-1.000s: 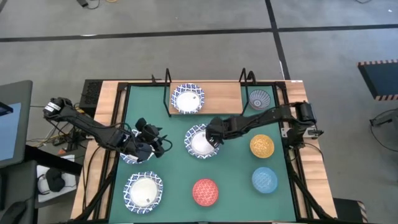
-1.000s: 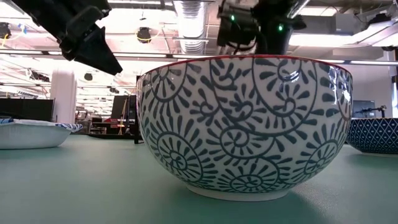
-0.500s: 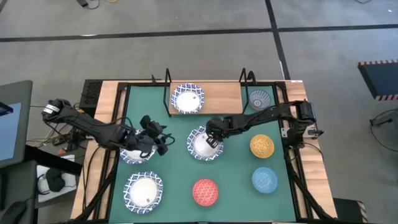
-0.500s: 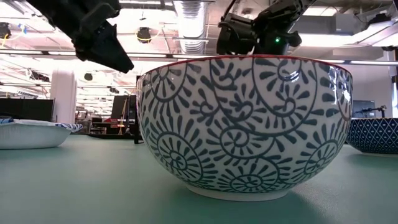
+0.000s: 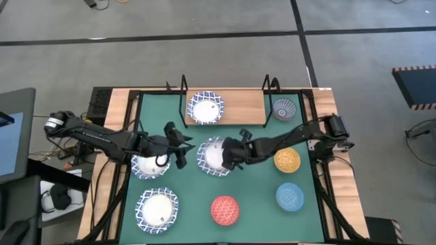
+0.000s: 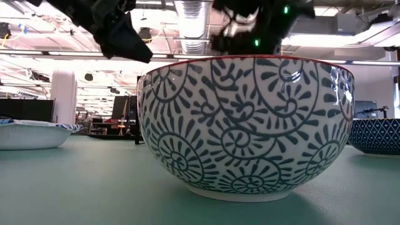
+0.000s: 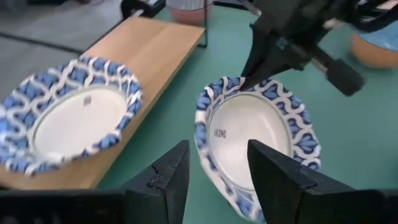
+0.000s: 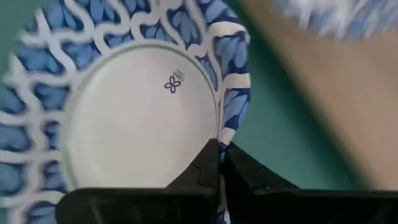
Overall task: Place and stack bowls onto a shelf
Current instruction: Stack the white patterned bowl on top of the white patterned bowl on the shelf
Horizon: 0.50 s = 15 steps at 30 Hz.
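Note:
My gripper will set the held white bowl (image 5: 213,155) into the shelf's white bowl (image 5: 205,107), and the two should fit together and look like one because their flared rims match.
A white bowl with a blue patterned rim (image 5: 212,155) is at the middle of the green mat (image 5: 252,190). My right gripper (image 5: 230,155) is shut on its right rim. My left gripper (image 5: 180,146) is open at the bowl's left side. In the left wrist view the near rim (image 7: 208,146) lies between its two fingers; whether they touch it I cannot tell. The wooden shelf (image 5: 238,102) stands at the far edge. On it sits another white bowl (image 5: 205,109), and a grey-blue patterned bowl (image 5: 285,107) stands on the mat to its right. My right gripper pinches the bowl's rim (image 8: 233,124) on its right side, one finger inside the bowl and one outside. The fingers come from the table's right, slanting down. The left wrist view shows the bowl tilted; whether it is clear of the mat I cannot tell.
Two more white bowls (image 5: 158,207) (image 5: 145,167) sit on the mat's left side, one under my left arm. A red bowl (image 5: 225,209) stands near the front, its patterned wall filling the low view (image 6: 247,125). Yellow-orange (image 5: 287,159) and light blue (image 5: 290,196) bowls stand at the right.
My right gripper has closed on the middle bowl's right rim and drawn the bowl a little toward the table's left edge. My left gripper has moved toward the right, up to the bowl's left rim.

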Motion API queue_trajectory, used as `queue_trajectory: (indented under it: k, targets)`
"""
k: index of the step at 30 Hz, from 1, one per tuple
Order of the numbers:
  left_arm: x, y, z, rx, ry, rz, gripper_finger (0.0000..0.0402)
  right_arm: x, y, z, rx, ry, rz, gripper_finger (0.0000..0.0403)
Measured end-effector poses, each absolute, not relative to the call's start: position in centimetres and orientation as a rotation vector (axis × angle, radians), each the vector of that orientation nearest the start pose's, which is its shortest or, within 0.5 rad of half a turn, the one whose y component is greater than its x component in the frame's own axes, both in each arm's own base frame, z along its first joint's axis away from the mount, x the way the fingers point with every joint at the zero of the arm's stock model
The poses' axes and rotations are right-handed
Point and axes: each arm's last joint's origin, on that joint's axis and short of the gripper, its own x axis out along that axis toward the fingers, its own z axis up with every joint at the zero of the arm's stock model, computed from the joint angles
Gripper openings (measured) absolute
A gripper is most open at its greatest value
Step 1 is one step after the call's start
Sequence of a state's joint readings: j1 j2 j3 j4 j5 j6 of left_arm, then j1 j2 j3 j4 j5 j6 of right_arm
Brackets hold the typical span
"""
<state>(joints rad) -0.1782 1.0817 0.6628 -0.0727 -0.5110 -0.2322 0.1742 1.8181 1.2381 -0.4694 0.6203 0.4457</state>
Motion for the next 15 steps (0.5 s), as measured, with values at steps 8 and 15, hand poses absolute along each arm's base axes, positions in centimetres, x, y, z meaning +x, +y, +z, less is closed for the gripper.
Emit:
queue_trajectory:
  k: [8,15]
  targets:
    - [22.8,-2.5,25.2,0.013,0.388,0.369,0.0156,37.1,8.6,23.0,-0.365,0.731,-0.631,0.0024]
    - [23.0,-2.7,25.6,0.051,0.363,0.284,0.0197,37.3,10.0,24.8,-0.494,0.669,-0.674,0.0031]
